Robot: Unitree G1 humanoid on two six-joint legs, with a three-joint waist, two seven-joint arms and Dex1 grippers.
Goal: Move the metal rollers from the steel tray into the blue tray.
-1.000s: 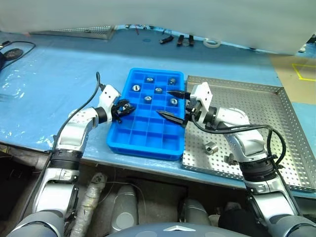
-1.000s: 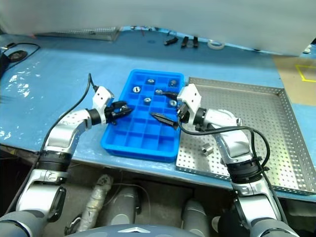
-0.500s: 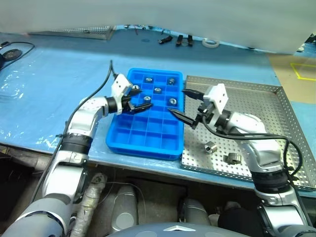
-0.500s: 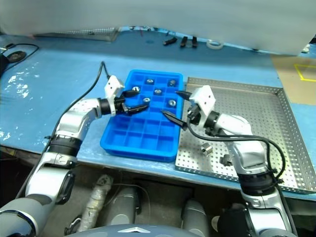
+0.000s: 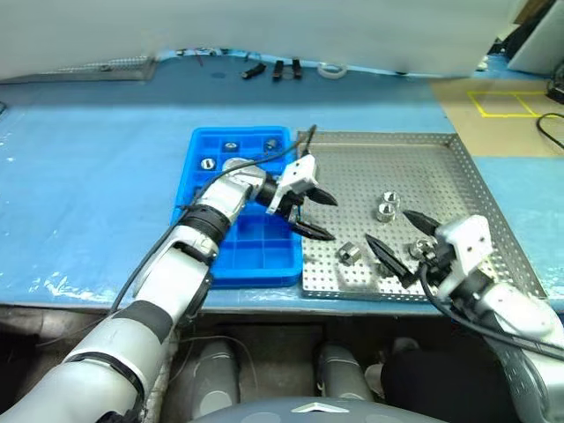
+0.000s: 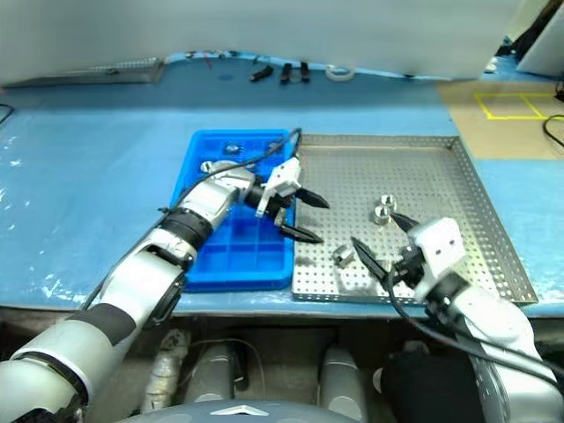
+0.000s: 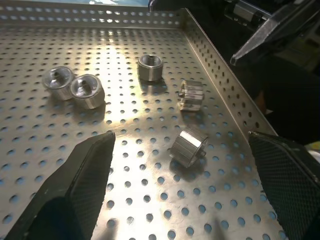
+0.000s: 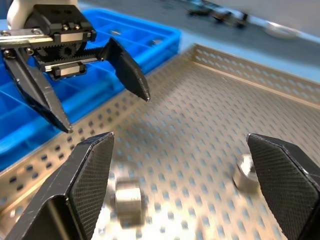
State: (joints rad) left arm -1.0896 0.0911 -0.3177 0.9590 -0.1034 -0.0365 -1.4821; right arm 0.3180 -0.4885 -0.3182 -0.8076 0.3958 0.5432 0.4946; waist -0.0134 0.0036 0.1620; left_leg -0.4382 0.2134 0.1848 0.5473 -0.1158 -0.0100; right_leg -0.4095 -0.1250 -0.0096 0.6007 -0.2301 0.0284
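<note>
The front roller (image 5: 349, 254) lies clear of its neighbours (image 7: 189, 146) and lines up with the open fingers. My left gripper should carry on reaching down until its fingers are on both sides of the roller.
The steel tray (image 5: 423, 172) lies on the right of the table, and the blue tray (image 5: 251, 242) lies against its left side. Several metal rollers lie loose in the steel tray: a pair (image 5: 385, 205) near the middle, one (image 5: 348, 254) near the front, and more in the left wrist view (image 7: 187, 147). A few rollers (image 5: 208, 163) sit in the blue tray's far compartments. My left gripper (image 5: 330, 218) hangs open over the steel tray's left edge, holding nothing. My right gripper (image 5: 385, 225) is open and empty above the tray's near part, close to the front roller.
Small black tools (image 5: 278, 69) and a white tape ring (image 5: 331, 69) lie at the table's far edge. Another perforated tray (image 5: 88, 66) sits at the back left. The table's front edge runs just below both trays. Yellow floor tape (image 5: 498, 104) shows at the right.
The view has shifted. My left gripper opened and swung right, from the blue tray's left side to the steel tray's left edge. My right gripper drew back toward the steel tray's near side.
</note>
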